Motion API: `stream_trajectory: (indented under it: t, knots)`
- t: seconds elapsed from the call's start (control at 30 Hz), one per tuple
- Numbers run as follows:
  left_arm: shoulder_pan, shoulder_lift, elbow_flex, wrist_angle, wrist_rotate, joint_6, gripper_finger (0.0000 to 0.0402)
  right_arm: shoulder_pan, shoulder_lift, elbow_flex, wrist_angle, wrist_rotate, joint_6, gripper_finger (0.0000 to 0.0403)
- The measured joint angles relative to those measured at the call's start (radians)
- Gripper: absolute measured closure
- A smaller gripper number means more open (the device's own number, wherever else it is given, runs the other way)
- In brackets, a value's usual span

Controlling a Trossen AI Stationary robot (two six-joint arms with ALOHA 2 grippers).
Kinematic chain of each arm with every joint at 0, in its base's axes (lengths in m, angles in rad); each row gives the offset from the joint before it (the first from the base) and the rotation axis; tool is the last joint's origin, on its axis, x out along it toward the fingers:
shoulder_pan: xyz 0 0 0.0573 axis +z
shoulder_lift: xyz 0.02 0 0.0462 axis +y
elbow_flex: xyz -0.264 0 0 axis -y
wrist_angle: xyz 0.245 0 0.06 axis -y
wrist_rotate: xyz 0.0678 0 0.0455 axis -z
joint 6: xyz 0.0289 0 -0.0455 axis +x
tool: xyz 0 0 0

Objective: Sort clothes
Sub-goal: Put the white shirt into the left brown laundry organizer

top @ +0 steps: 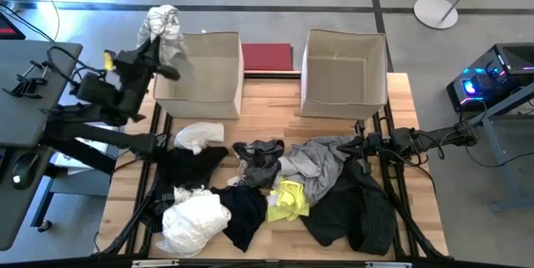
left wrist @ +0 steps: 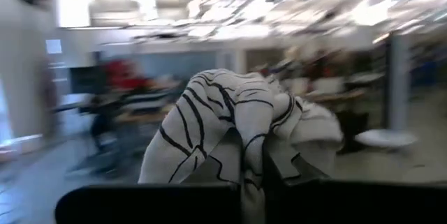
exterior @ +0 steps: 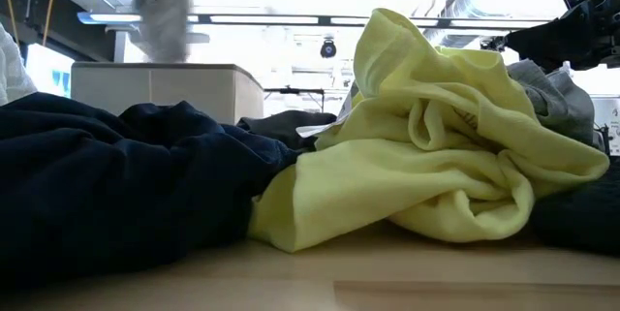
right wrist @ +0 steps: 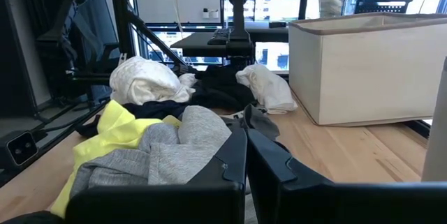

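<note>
The striped garment (top: 163,24) is bunched up above the beige box's rim, so my left gripper should keep going over the open middle (top: 204,69) and let go once the garment hangs inside.
A white garment with thin black stripes (top: 164,27) hangs in the air by the far left corner of the left beige box (top: 200,72), with my left gripper (top: 157,51) shut on it. In the low view this garment (exterior: 160,11) shows blurred above the box. The other clothes lie heaped on the table's near half: white (top: 193,218), black (top: 188,168), neon yellow (top: 288,201), grey (top: 321,164). My right gripper (top: 360,144) rests shut, level, at the grey garment's right edge (right wrist: 174,147); whether it touches it, I cannot tell. My left gripper pinches a bunched fold of the striped garment (left wrist: 253,158) between its two fingers; how many layers cannot be told. The fingers lie roughly level, pointing toward the table's far edge. The garment is lifted clear of the table and bulges slack around the fingertips.
A second beige box (top: 344,72) stands at the back right, with a flat dark red board (top: 267,57) between the boxes. A strip of bare wood (top: 275,122) runs between the boxes and the heap. A large black garment (top: 355,205) lies under my right arm.
</note>
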Motion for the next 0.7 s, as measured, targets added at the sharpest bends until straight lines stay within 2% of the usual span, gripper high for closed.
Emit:
stream_trajectory:
  t: [0.07, 0.17, 0.23, 0.33, 0.43, 0.53, 0.7]
  knots:
    - [0.068, 0.005, 0.000, -0.076, 0.008, -0.065, 0.0401, 0.000, 0.000, 0.000, 0.000, 0.001, 0.000, 0.0402]
    - [0.166, 0.020, 0.000, -0.245, 0.078, -0.230, 0.0401, 0.000, 0.000, 0.000, 0.000, 0.001, 0.000, 0.0402]
    - [0.233, 0.034, 0.000, -0.400, 0.169, -0.385, 0.0401, 0.000, 0.000, 0.000, 0.000, 0.001, 0.000, 0.0402]
    - [0.362, 0.074, 0.000, -0.626, 0.360, -0.626, 0.0401, 0.000, 0.000, 0.000, 0.000, 0.001, 0.000, 0.0402]
    - [0.506, 0.139, 0.000, -0.802, 0.471, -0.780, 0.0401, 0.000, 0.000, 0.000, 0.000, 0.001, 0.000, 0.0402]
    - [0.624, 0.217, 0.000, -0.896, 0.568, -0.870, 0.0401, 0.000, 0.000, 0.000, 0.000, 0.001, 0.000, 0.0402]
    - [0.744, 0.367, 0.000, -0.949, 0.780, -0.890, 0.0401, 0.000, 0.000, 0.000, 0.000, 0.002, 0.000, 0.0402]
